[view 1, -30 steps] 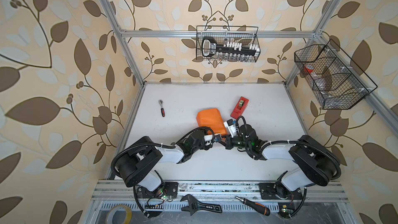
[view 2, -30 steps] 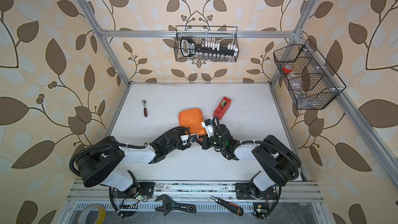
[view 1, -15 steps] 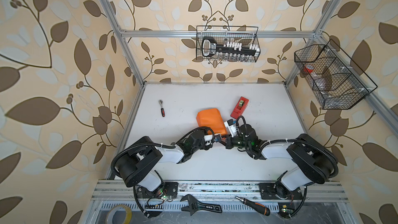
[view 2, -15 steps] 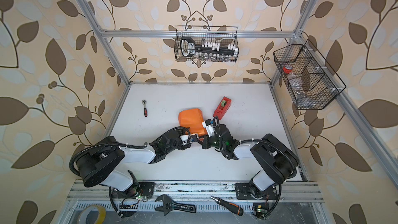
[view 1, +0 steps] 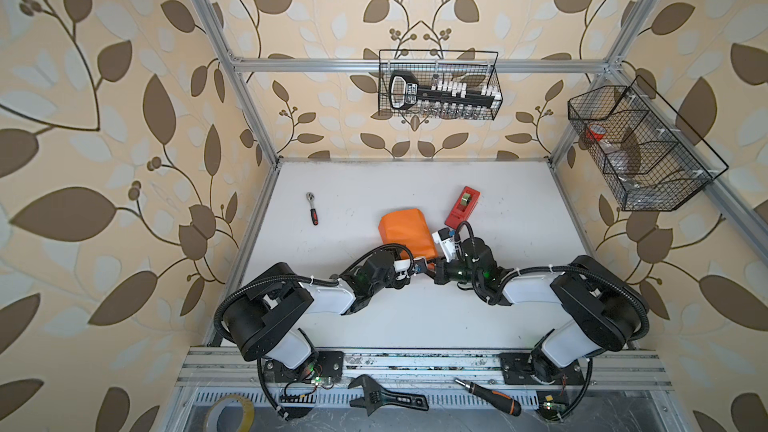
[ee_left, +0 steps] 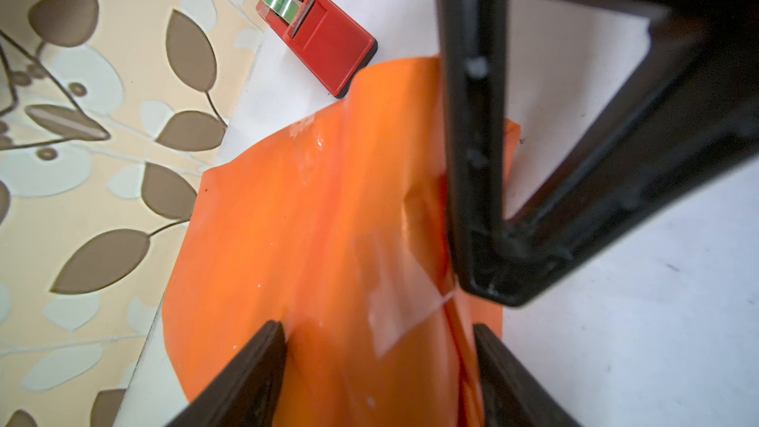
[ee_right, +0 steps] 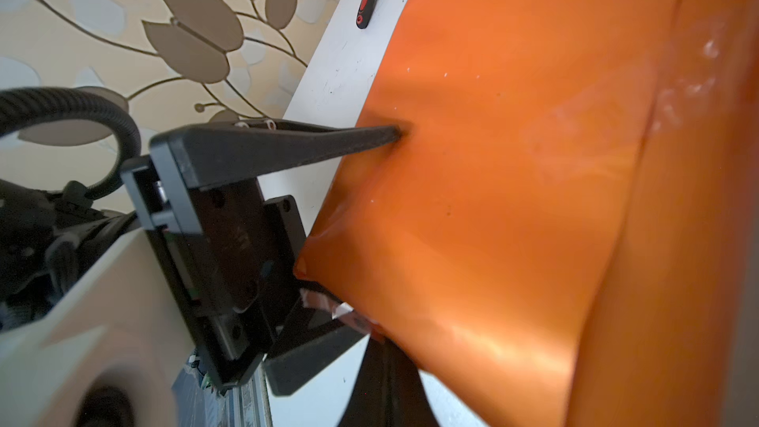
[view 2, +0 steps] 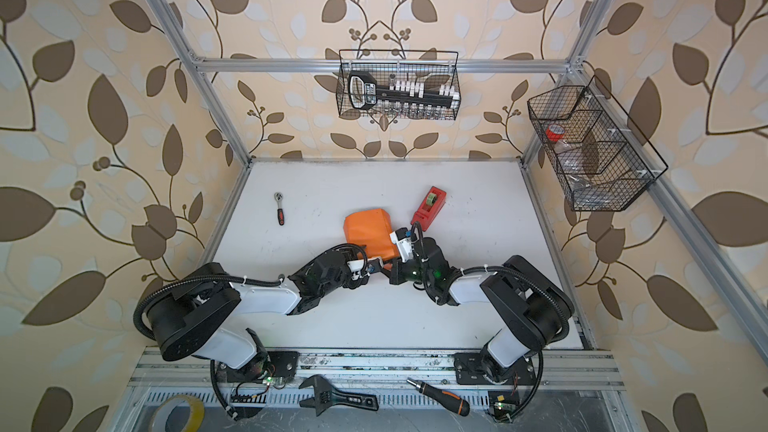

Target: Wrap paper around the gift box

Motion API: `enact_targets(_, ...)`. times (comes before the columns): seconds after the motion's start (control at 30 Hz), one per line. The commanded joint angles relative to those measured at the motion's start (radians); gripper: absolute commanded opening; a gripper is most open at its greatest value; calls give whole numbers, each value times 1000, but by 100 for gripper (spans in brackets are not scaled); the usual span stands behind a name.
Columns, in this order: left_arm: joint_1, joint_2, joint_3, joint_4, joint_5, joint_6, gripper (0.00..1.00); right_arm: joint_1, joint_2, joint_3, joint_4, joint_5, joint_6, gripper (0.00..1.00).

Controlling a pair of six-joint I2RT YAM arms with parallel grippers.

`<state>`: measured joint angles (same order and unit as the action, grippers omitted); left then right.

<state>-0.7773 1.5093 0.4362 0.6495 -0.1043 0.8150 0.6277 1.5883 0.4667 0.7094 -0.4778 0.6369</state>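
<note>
Next, my right gripper opens, moves back, and presses the tape against the paper's folded edge (ee_right: 368, 326), because the tape's loose end (ee_right: 341, 310) is sticking out from the paper.
The paper (view 1: 405, 232) (view 2: 369, 231), glossy orange face out, is folded into a parcel at the table's middle; the gift box is hidden inside it. In the left wrist view my left gripper (ee_left: 378, 347) straddles the parcel's near folded end, a finger against each side of the paper (ee_left: 312, 219). One left fingertip (ee_right: 396, 133) dents the paper (ee_right: 513, 199) in the right wrist view. My right gripper (ee_left: 488, 293) is shut, its tip down on a clear tape strip (ee_left: 394, 314) at the paper's fold. In both top views the two grippers (view 1: 422, 263) (view 1: 434, 270) meet at the parcel's near edge.
A red tape dispenser (view 1: 462, 207) (ee_left: 316, 30) lies just beyond the parcel to the right. A small ratchet (view 1: 312, 208) (ee_right: 367, 6) lies at the far left. Wire baskets (view 1: 440, 85) (view 1: 640, 151) hang on the back and right walls. A wrench (view 1: 386, 401), screwdriver (view 1: 486, 396) and tape roll (view 1: 230, 413) lie below the front rail.
</note>
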Motion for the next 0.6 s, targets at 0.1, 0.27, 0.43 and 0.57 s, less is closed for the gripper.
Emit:
enact_targets(0.1, 20, 21, -4, -134, -6, -4, 71, -2, 9, 30, 39, 29, 32, 2)
enact_targets(0.27, 21, 20, -4, -137, -5, -7, 71, 0, 7, 32, 41, 41, 57, 6)
enact_targets(0.43, 20, 19, -4, -136, -5, -8, 71, 3, 6, 32, 46, 50, 84, 9)
enact_targets(0.57, 21, 19, -2, -136, -5, -8, 70, 6, 4, 33, 51, 54, 104, 12)
